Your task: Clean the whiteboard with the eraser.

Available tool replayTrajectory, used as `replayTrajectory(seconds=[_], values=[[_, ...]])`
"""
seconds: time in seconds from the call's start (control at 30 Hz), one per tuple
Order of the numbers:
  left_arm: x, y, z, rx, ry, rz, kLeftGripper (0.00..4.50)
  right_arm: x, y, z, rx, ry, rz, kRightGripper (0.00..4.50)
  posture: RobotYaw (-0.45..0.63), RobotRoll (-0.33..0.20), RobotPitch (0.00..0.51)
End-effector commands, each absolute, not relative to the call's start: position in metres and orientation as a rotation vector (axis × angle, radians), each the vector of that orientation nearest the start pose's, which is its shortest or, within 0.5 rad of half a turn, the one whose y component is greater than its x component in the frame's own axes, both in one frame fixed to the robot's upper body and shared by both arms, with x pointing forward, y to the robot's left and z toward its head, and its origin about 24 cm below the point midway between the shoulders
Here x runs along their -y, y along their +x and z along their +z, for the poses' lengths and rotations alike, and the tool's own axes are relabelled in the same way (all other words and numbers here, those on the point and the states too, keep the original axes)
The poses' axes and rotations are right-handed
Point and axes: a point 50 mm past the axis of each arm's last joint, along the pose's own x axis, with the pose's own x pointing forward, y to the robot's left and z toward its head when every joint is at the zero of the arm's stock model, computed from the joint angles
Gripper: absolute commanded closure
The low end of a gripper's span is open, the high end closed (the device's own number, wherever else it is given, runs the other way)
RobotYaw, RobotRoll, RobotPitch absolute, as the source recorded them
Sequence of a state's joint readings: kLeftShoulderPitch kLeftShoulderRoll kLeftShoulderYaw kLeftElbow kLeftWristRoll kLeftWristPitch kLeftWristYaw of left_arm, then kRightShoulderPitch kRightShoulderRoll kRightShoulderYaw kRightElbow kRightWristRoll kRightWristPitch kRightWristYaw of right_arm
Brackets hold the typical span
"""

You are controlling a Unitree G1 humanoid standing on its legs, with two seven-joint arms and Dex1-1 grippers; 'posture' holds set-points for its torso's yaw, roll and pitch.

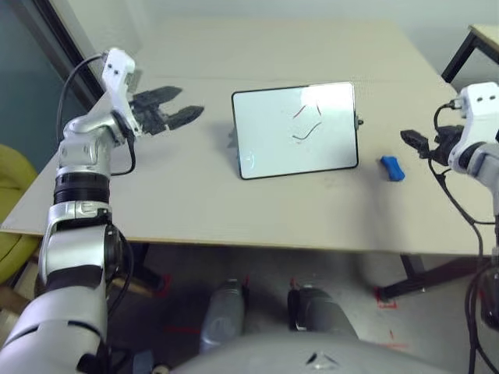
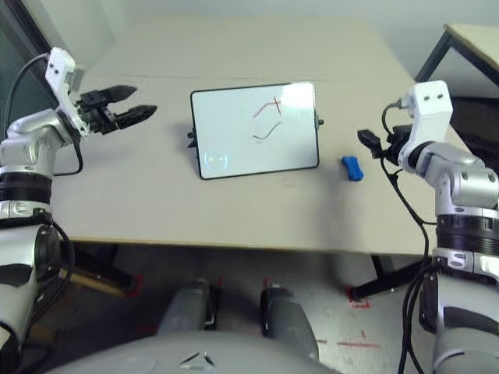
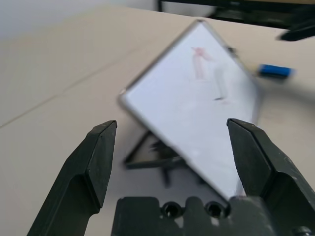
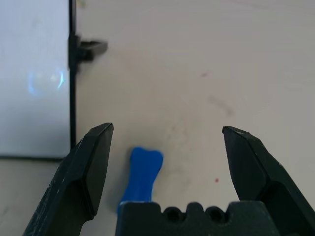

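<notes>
The blue eraser's long sides [image 4: 141, 176] face the open fingers of the robot's right gripper, so it should keep reaching down until they can close on the eraser's narrow middle [image 1: 393, 169].
The whiteboard [image 1: 296, 128] stands tilted on its stand in the middle of the table, with a red and a dark squiggle on its upper middle. Just right of the board lies the small blue eraser [image 1: 391, 168], flat on the table and apart from it. My right gripper [image 1: 414, 141] hovers open a little right of the eraser; in the right wrist view the eraser [image 4: 141, 178] sits low between the two black fingers [image 4: 93, 167], untouched. Left of the board, my left gripper [image 1: 178, 105] is open and holds nothing, pointing toward the whiteboard [image 3: 197, 103].
The beige table [image 1: 195, 195] has bare room in front of and behind the board. A second table with black legs [image 1: 475, 43] stands at the far right. A yellow seat [image 1: 12, 195] sits left of the table's edge.
</notes>
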State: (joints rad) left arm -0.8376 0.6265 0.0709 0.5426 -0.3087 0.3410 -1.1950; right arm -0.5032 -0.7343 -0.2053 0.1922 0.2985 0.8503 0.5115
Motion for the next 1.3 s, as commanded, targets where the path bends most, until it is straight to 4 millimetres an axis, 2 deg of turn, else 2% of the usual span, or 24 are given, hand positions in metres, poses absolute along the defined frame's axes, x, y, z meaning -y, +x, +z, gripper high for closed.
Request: replayTrajectory(seconds=[0.03,0.2,0.43,0.7,0.9,1.17,1.27,1.3], values=[[-0.212,0.350,0.192,-0.126,0.133,-1.080,0.00,0.295,0.307,0.146,-0.522,-0.119,0.200,0.03,0.14,0.000,0.025],[-0.203,0.350,0.183,-0.177,0.130,-1.128,0.00,0.293,0.308,0.132,-0.607,-0.152,0.223,0.03,0.13,0.000,0.029],[-0.197,0.352,0.172,-0.217,0.145,-1.155,0.00,0.296,0.321,0.121,-0.626,-0.137,0.181,0.03,0.12,0.000,0.033],[-0.193,0.351,0.169,-0.208,0.148,-1.170,0.00,0.291,0.329,0.103,-0.673,-0.108,0.206,0.03,0.14,0.000,0.038],[-0.193,0.350,0.170,-0.198,0.147,-1.170,0.00,0.285,0.337,0.098,-0.694,-0.124,0.215,0.03,0.15,0.000,0.039],[-0.193,0.348,0.171,-0.189,0.147,-1.168,0.00,0.287,0.339,0.088,-0.735,-0.163,0.197,0.03,0.16,0.000,0.041],[-0.194,0.348,0.171,-0.190,0.148,-1.165,0.00,0.288,0.339,0.087,-0.741,-0.155,0.199,0.66,0.16,0.000,0.044],[-0.195,0.348,0.171,-0.190,0.149,-1.164,0.00,0.288,0.339,0.087,-0.741,-0.151,0.199,1.05,0.16,0.000,0.044]])
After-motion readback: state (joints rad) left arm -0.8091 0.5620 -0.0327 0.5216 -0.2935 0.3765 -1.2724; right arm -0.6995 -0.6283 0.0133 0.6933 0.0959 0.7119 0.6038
